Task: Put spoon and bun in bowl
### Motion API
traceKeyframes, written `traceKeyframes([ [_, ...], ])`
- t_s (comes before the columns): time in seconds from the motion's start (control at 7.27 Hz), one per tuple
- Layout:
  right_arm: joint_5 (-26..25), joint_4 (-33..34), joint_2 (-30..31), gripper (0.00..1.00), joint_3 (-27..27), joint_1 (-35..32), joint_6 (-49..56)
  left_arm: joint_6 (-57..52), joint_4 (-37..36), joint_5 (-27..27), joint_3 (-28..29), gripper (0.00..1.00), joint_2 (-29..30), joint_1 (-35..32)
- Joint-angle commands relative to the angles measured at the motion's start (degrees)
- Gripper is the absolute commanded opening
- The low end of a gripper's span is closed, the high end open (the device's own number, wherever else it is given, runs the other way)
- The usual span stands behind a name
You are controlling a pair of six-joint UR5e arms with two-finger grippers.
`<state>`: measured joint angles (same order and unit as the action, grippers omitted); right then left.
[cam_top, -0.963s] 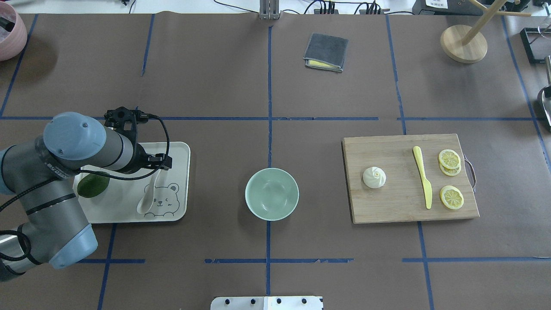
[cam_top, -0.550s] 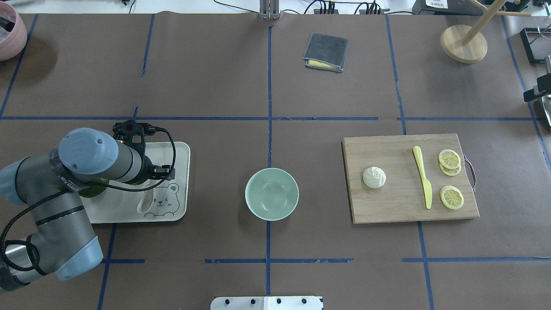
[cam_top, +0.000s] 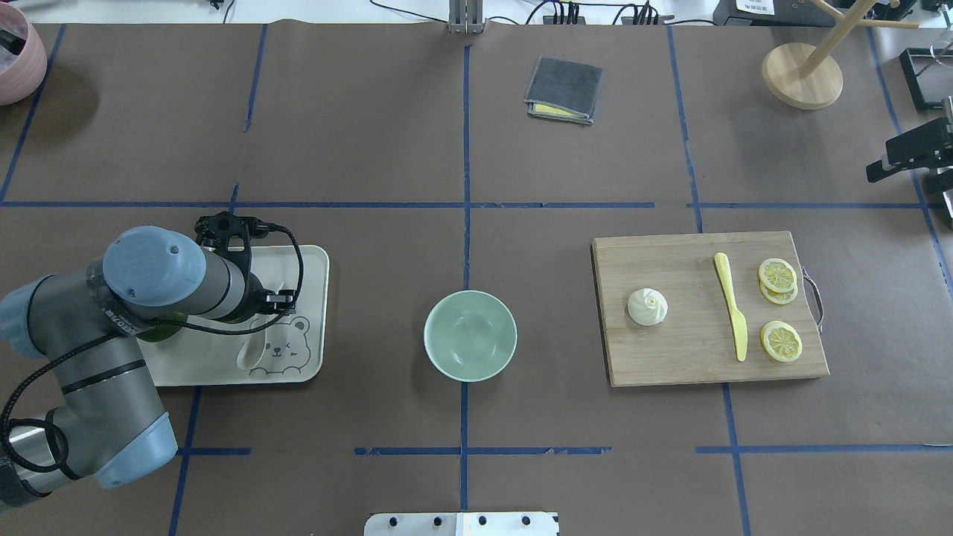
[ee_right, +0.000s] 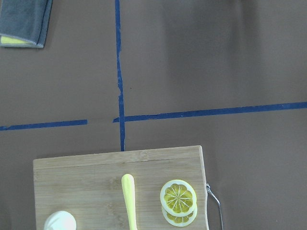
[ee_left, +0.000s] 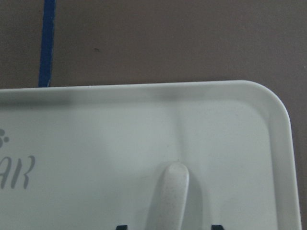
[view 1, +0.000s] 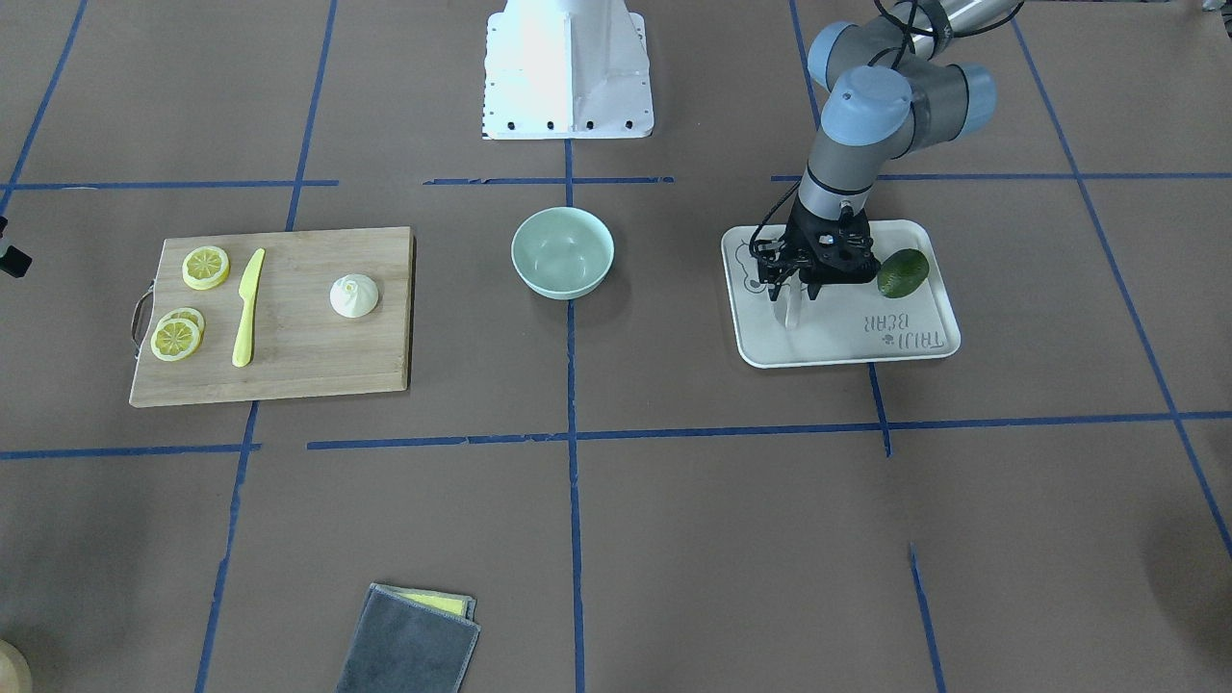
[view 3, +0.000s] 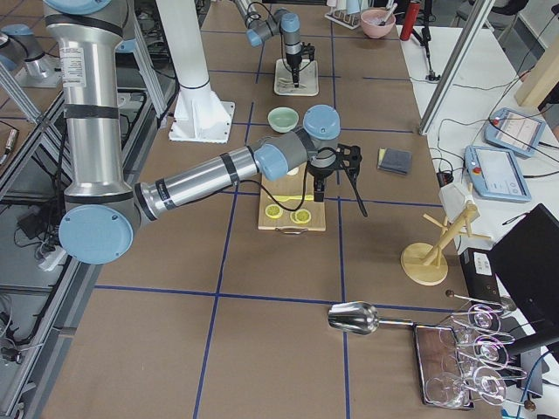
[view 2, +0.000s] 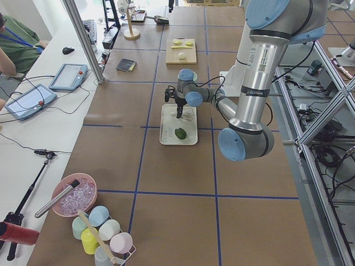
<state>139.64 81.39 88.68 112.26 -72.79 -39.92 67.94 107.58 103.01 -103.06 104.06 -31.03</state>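
Observation:
When I lower the pale spoon [view 1: 793,302] into the bowl, I expect the spoon's handle to lean out over the bowl's rim: the handle reaches [view 1: 792,319] well past my left gripper.
The pale spoon [cam_top: 249,354] lies on a white bear-print tray [cam_top: 309,260], its handle pointing away from the robot. My left gripper [view 1: 794,291] is low over the tray and open. In the left wrist view its two fingertips stand either side of the spoon handle [ee_left: 170,196] without touching it. The mint-green bowl [cam_top: 470,335] stands empty at the table's middle. The white bun [cam_top: 647,306] sits on a wooden cutting board [cam_top: 692,365]. My right gripper [view 3: 316,194] hangs high over the board's far side. It is open.
A green avocado [view 1: 903,272] lies on the tray beside my left gripper. A yellow knife [cam_top: 731,305] and lemon slices [cam_top: 781,341] share the board. A grey cloth [cam_top: 563,90], a wooden stand [cam_top: 802,74] and a pink bowl [cam_top: 15,52] sit along the far edge.
My left arm has moved nearer the robot and lower, bringing the gripper down around the spoon handle. The right arm has come into the overhead view from the right edge.

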Motion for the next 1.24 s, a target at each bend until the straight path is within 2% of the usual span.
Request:
traceKeyframes([
  [0.0,-2.3,0.0,-0.2,1.0,1.8,3.3,-3.7,0.0,0.0,0.0,-0.2,0.13,-0.1,0.0],
  [0.14,-3.1,0.0,-1.5,1.0,2.2,4.6,-5.7,0.0,0.0,0.1,-0.3,0.0,-0.1,0.0],
  [0.41,-4.3,-0.1,-4.5,1.0,2.4,8.3,-11.7,0.0,-0.3,0.3,-2.1,0.0,-0.3,-0.3],
  [0.55,-6.8,-0.1,-6.2,1.0,2.6,11.9,-15.4,0.0,-0.7,0.3,-3.8,0.0,-1.0,-0.9],
  [0.83,-13.8,-2.0,-7.7,1.0,2.7,20.5,-21.3,-0.1,-0.7,0.4,-6.2,0.0,-1.6,-3.7],
  [1.1,-21.8,-6.0,-8.6,1.0,1.8,29.4,-26.7,2.6,-0.6,0.6,-5.9,0.0,2.4,-4.5],
])
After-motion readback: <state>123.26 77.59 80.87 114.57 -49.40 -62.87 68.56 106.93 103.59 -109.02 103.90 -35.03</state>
